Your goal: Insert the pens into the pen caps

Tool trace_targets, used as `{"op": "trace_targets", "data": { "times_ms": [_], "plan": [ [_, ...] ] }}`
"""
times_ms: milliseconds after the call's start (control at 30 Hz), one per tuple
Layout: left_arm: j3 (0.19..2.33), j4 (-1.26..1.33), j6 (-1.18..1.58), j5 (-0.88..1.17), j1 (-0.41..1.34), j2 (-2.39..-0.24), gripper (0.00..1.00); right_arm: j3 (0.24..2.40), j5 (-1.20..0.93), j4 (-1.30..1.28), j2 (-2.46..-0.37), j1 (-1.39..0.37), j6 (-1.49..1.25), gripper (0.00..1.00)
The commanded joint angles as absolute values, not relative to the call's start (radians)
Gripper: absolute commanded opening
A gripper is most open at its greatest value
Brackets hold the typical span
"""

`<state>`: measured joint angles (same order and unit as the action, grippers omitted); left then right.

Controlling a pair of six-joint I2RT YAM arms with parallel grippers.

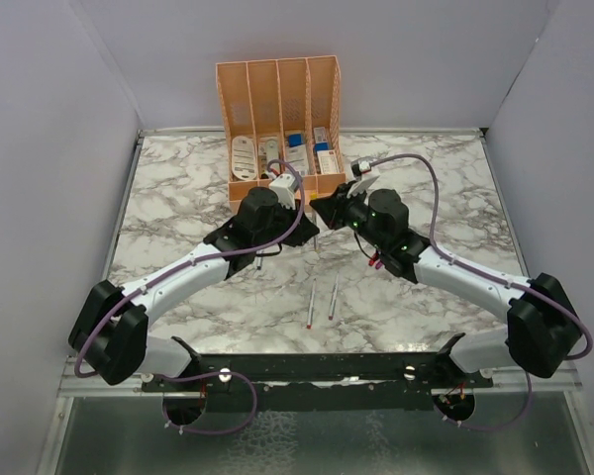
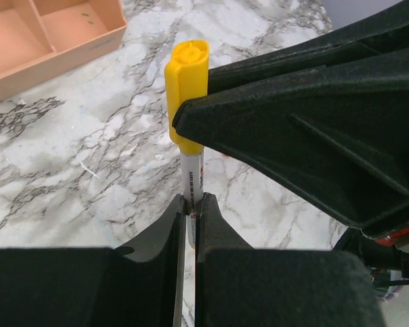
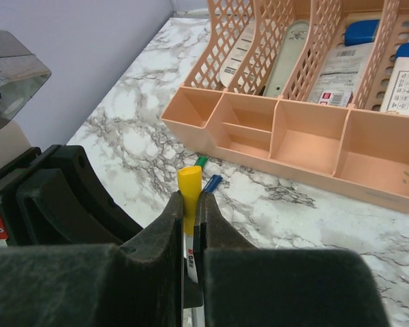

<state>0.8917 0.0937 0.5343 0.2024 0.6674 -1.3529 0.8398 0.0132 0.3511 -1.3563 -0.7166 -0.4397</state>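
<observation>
The yellow pen cap (image 2: 187,71) is lined up straight with the pen's white body (image 2: 192,174). My right gripper should keep pushing until the cap is all the way on, and then let go.
My left gripper (image 2: 192,199) is shut on the white barrel of a pen (image 2: 192,174) that points up and away. A yellow pen cap (image 2: 186,88) sits on that pen's far end. My right gripper (image 3: 191,197) is shut on the yellow pen cap (image 3: 189,187), with the pen barrel (image 3: 191,266) running down between its fingers. In the top view the two grippers (image 1: 299,206) (image 1: 325,208) meet tip to tip in front of the organiser. A green pen cap (image 3: 200,162) and a blue pen cap (image 3: 212,183) lie on the marble just beyond. Two more pens (image 1: 310,305) (image 1: 334,295) lie side by side near the front.
A peach organiser (image 1: 277,119) stands at the back centre, with tall slots holding white and blue items and low open trays (image 3: 307,146) in front. Grey walls close in the marble table (image 1: 178,188) on three sides. A black rail (image 1: 307,371) carries both arm bases.
</observation>
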Motion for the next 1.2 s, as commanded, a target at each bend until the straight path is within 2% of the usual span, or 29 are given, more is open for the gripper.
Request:
{"op": "trace_targets", "data": {
  "times_ms": [0,333,933,1167],
  "plan": [
    [0.944,0.266,0.492,0.023,0.649,-1.288,0.0,0.843,-0.037,0.149,-1.408,-0.794,-0.422,0.01],
    [0.984,0.241,0.421,-0.064,0.635,-1.257,0.0,0.893,0.006,0.058,-1.486,-0.835,-0.409,0.01],
    [0.969,0.246,0.417,-0.058,0.604,-1.219,0.0,0.956,-0.003,-0.011,-1.599,-0.853,-0.399,0.01],
    [0.988,0.069,0.433,-0.033,0.603,-1.272,0.0,1.009,0.009,-0.028,-1.601,-0.853,-0.4,0.01]
  ]
}}
